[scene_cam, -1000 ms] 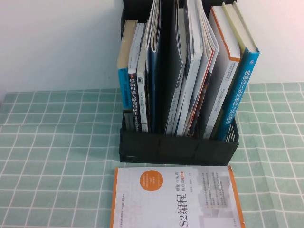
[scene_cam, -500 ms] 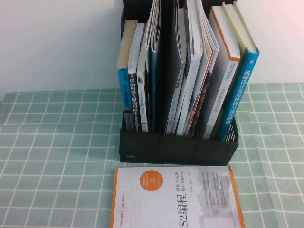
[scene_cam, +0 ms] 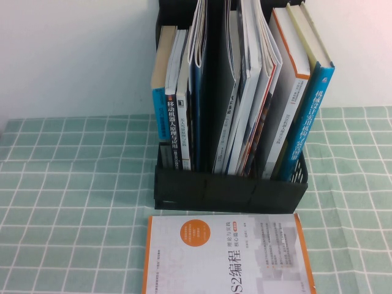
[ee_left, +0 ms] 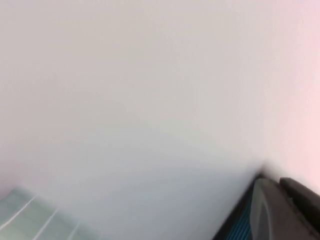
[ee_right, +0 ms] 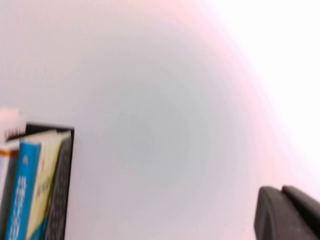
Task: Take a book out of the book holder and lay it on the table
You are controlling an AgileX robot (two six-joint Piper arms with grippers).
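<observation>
The upright white book leans (scene_cam: 309, 68) on the blue-spined book, so my left gripper should first press the white book away (scene_cam: 293, 44), and then my right gripper should grab the blue-spined book.
The book (scene_cam: 310, 120), with a bright blue spine and white characters, stands upright in the rightmost slot of the black book holder (scene_cam: 226, 193) at the back middle of the table (scene_cam: 73, 184). It also shows in the right wrist view (ee_right: 22, 192), with its pale yellow-green cover beside the holder's mesh wall (ee_right: 62, 190). Neither gripper shows in the high view. My left gripper (ee_left: 277, 184) is shut and empty, facing the wall, with a corner of the holder (ee_left: 239, 226) beside it. My right gripper (ee_right: 280, 192) is shut and empty, off to the holder's right.
A white book with orange edges and an orange circle (scene_cam: 226, 257) lies flat on the cloth just in front of the holder. Several other books and magazines fill the holder's other slots. A white wall stands close behind. The green cloth stretches out to both sides.
</observation>
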